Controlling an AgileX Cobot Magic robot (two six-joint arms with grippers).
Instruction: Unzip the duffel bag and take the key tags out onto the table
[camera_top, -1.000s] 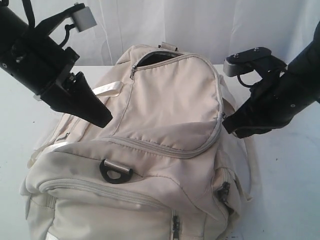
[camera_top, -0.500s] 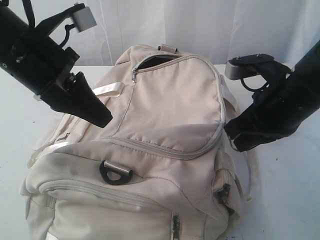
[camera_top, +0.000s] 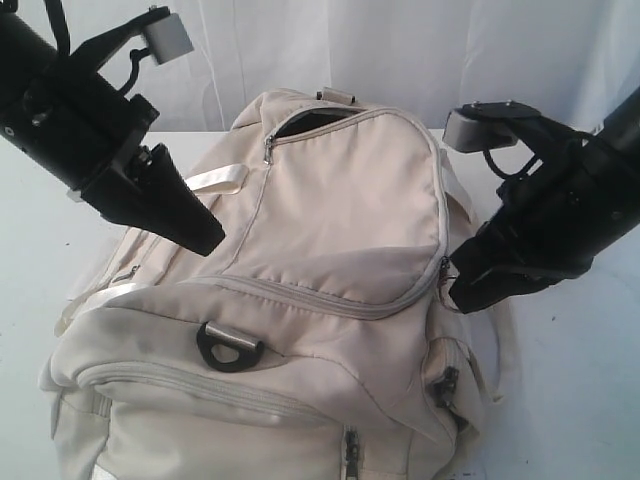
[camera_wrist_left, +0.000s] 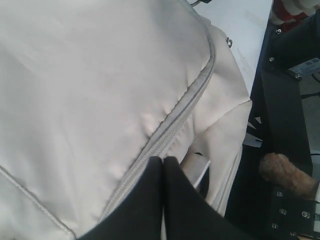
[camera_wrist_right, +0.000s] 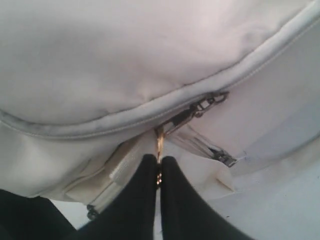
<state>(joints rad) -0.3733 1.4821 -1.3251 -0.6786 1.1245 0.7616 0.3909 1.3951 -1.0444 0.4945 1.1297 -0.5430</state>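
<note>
The robot's right gripper is holding the brass zipper pull (camera_top: 442, 296) and the flap zip (camera_top: 350, 309) lies clear, so the robot should go on pulling along it until the zip's slider gets close to the black D-ring.
The cream duffel bag (camera_top: 340, 210) lies on the white table (camera_top: 575, 400), its top pocket gaping slightly at the far end and showing dark lining (camera_top: 312, 121). My right gripper (camera_top: 455, 292) is at the bag's right side, shut on a brass zipper pull (camera_wrist_right: 159, 142) of the curved flap zip (camera_wrist_right: 100, 125); the right gripper (camera_wrist_right: 159, 161) pinches it between its black fingertips. My left gripper (camera_top: 212, 241) hovers over the bag's left shoulder, shut and holding nothing; the left gripper (camera_wrist_left: 163, 161) sits just above a zip line (camera_wrist_left: 185, 107). The key tags are hidden.
A black D-ring (camera_top: 229, 346) sits on the bag's near top edge. A pale webbing strap (camera_top: 216, 180) lies on the left side. More zip pulls hang at the front (camera_top: 350, 452) and right pocket (camera_top: 448, 384). White curtains stand behind.
My right gripper has moved slightly toward the bag's front along its right side, holding the zipper pull. The left arm has stayed put.
</note>
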